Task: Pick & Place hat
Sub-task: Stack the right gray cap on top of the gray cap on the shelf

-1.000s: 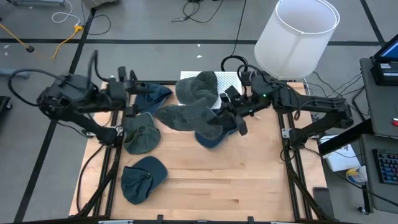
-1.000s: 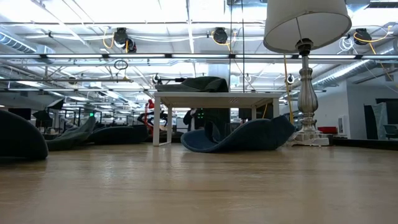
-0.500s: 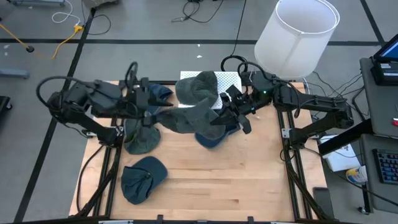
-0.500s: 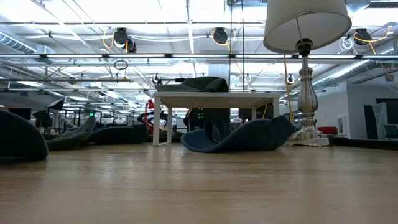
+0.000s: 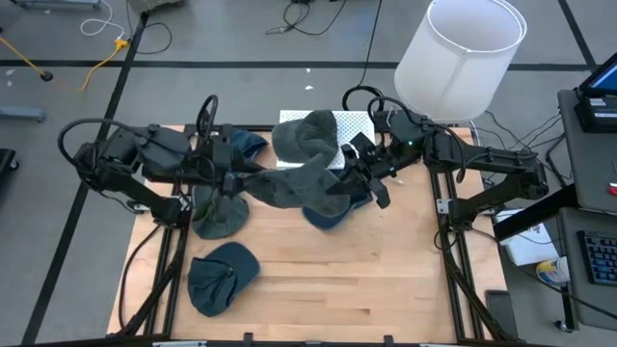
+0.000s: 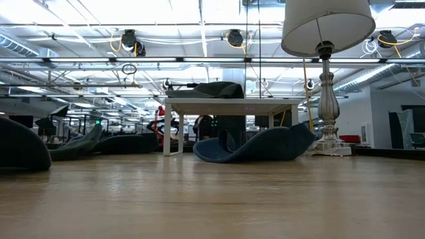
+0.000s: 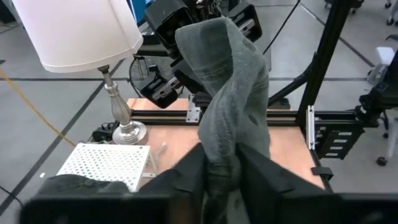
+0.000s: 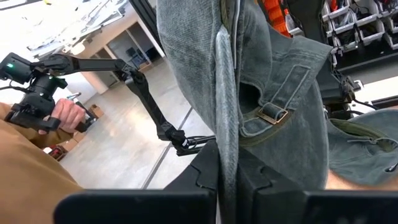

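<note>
The hat stretches folded between my two grippers. My right gripper should open and my left gripper should raise the hat before my right gripper grabs its edge again.
A grey-green denim hat spans between my two grippers above the table's far middle. My left gripper is shut on its left end and my right gripper on its right end. The left wrist view shows the hat rising from my fingers toward the right gripper. In the right wrist view the hat's strap and brass buckle show. Another grey hat lies on a white perforated stand. My left gripper pinches the hat's left end between its two fingers, coming level from the table's left. The cloth is bunched into folds there. The hat is off the table and runs on to the other gripper. My right gripper pinches the hat's right end, a folded edge of several layers, between its two fingers, slanting in from the table's far right. The hat is held up and stretches away toward the left gripper.
A blue hat lies under the held one. Further hats lie at left: blue, green, blue. A lamp with a white shade stands at the far right corner. A person's hand shows beyond the table.
My left gripper has moved from the table's left side toward the right, up to the hat's loose left end, which now sits between its fingers. The right gripper and its end of the hat have kept still.
</note>
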You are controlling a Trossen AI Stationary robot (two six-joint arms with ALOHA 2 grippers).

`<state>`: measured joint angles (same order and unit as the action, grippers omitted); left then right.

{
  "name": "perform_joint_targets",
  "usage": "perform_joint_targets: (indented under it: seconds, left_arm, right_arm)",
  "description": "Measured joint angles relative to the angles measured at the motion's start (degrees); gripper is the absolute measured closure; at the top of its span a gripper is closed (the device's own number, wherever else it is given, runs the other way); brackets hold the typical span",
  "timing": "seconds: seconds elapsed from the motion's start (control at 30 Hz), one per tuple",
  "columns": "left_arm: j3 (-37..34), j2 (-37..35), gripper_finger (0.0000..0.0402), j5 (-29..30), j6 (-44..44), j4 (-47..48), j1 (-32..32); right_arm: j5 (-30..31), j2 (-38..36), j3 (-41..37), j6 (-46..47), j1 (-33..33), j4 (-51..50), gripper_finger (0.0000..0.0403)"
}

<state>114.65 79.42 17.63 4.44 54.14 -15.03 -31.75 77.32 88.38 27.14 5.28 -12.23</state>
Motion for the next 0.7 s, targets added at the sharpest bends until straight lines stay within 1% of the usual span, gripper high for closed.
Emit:
perform_joint_targets:
  seconds: [0.07, 0.1, 0.33, 0.4, 0.47, 0.53, 0.6, 0.7]
  left_arm:
    - [0.0, 0.0, 0.0365, -0.06, 0.25, -0.67, 0.0]
    - [0.0, 0.0, 0.0376, -0.11, 0.27, -0.89, 0.0]
    - [0.0, -0.42, 0.0375, 0.02, 1.58, -1.63, 0.03]
    - [0.03, -0.9, 0.0375, -1.18, 1.8, -1.53, 0.99]
    - [0.77, -1.31, 0.0375, -3.5, 3.05, -0.33, 2.24]
    - [1.93, -1.49, 0.0375, -4.93, 3.49, 1.0, 3.84]
    - [3.57, -1.49, 0.0375, -5.98, 3.08, 3.61, 5.41]
    - [5.85, -1.49, 0.0375, -7.46, 0.3, 7.09, 8.01]
  right_arm:
    - [0.02, 0.0, 0.0, -0.15, 0.0, 0.02, 0.0391]
    - [0.03, 0.0, 0.0, -0.56, 0.0, 0.0, 0.0389]
    - [0.42, -0.39, 0.0, -3.21, 0.39, -0.28, 0.036]
    - [0.33, -1.43, 0.0, -3.24, 0.71, -2.39, 0.0342]
    - [0.48, -3.25, 0.0, -4.03, 1.03, -6.66, 0.0324]
    - [2.57, -5.1, 0.02, -4.67, 1.09, -11.44, 0.0308]
    - [5.91, -6.8, 0.02, -5.57, 1.09, -16.25, 0.0297]
    - [9.72, -9.28, 0.0, -5.78, 0.7, -20.95, 0.0287]
